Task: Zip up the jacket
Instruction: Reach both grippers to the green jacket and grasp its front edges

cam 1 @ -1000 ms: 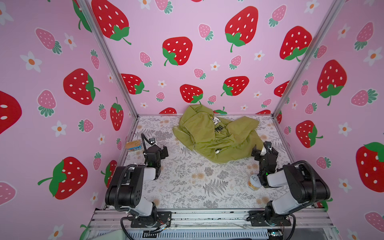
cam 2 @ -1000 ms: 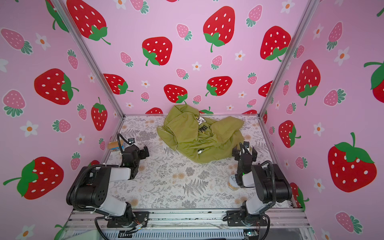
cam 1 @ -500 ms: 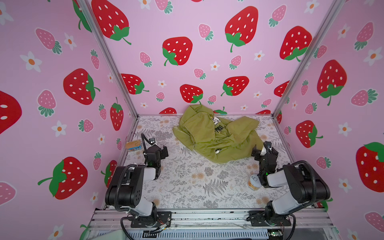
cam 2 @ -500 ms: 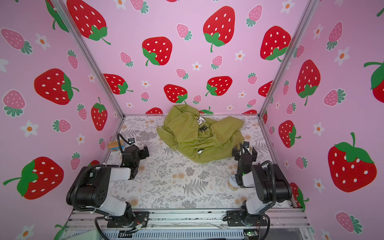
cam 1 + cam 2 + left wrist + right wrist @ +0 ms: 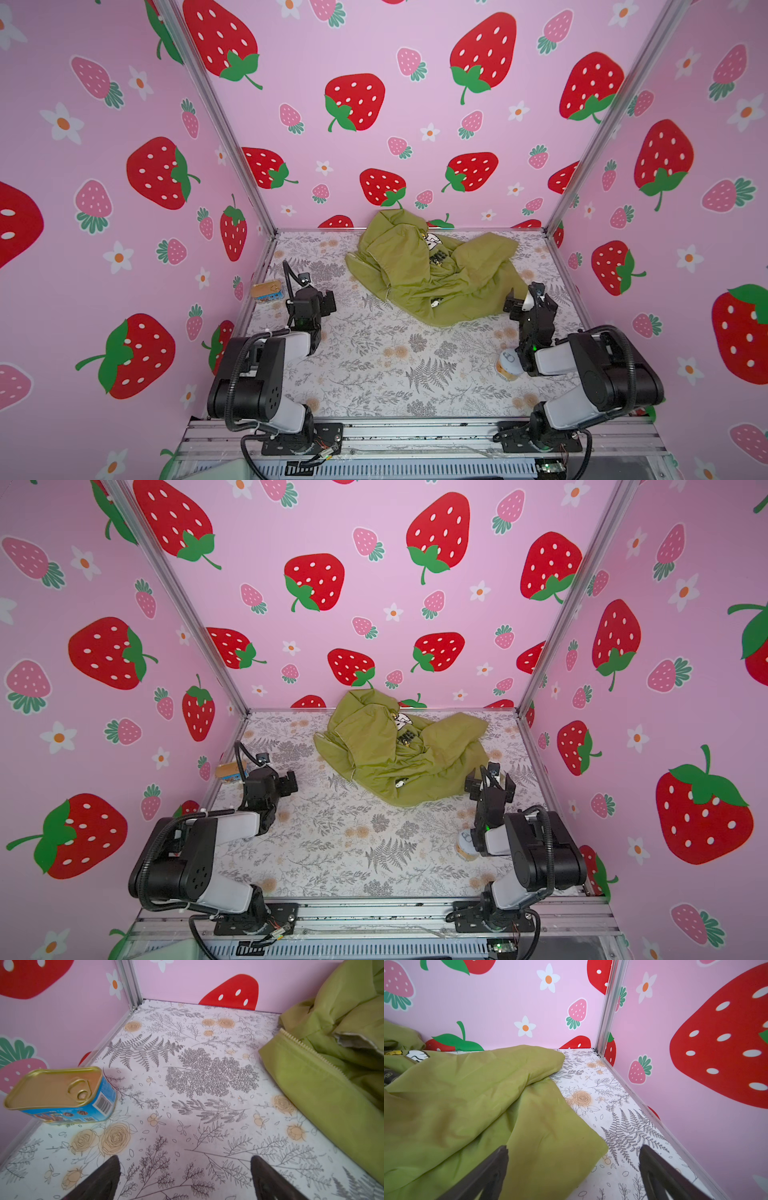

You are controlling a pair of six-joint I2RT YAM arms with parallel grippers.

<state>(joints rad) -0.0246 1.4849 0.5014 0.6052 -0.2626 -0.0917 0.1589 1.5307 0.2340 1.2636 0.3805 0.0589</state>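
Observation:
My right gripper should pull the jacket's near edge (image 5: 395,294) open and my left gripper should lift the fabric before zipping, because the jacket lies crumpled (image 5: 432,272) with its zipper edge among folds.
The olive-green jacket (image 5: 432,274) (image 5: 399,754) lies crumpled at the back middle of the floral mat, with a white cartoon patch showing near its top. In the left wrist view a run of pale zipper teeth (image 5: 301,1045) shows along one edge of the jacket (image 5: 322,1088). My left gripper (image 5: 316,294) (image 5: 279,780) (image 5: 185,1167) is open over bare mat, left of the jacket and apart from it. My right gripper (image 5: 530,298) (image 5: 490,781) (image 5: 574,1159) is open at the jacket's right edge, and nothing lies between its fingers.
A blue and gold rectangular tin (image 5: 267,291) (image 5: 227,771) (image 5: 60,1095) lies against the left wall beside my left gripper. A small round jar (image 5: 508,365) (image 5: 467,845) stands by my right arm. Pink strawberry walls close in three sides.

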